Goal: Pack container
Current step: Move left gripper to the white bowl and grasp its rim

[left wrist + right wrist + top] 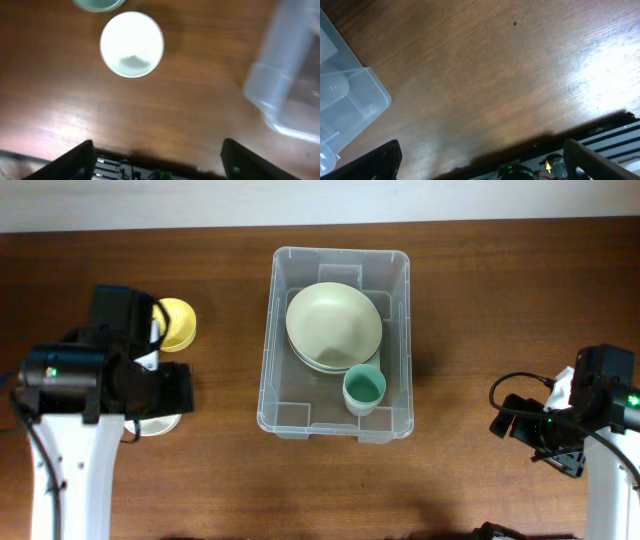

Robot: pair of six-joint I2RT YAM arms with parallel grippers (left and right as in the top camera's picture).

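The white cup is standing with its opening up and has free wood (pixel 202 62) toward the container. My left gripper should continue to go toward the cup's rim (pixel 159 59) on the container side until the fingers are on both sides of the rim.
The clear plastic container (pixel 338 251) stands mid-table. It holds stacked pale green bowls (pixel 333 325) and a teal cup (pixel 364 390) near its front right. Its corner shows in the left wrist view (pixel 290 85) and in the right wrist view (pixel 345 100). My left gripper (pixel 165 392) is open and empty left of the container, hovering by a white cup (pixel 160 423), which also shows in the left wrist view (pixel 132 44) ahead of the jaws (pixel 157 160). My right gripper (pixel 520 425) is open and empty over bare wood right of the container (pixel 485 162).
A yellow bowl (pixel 178 323) sits at the back left beside the left arm. A pale green rim (pixel 97 4) shows at the top edge of the left wrist view, beyond the white cup. The table is dark wood.
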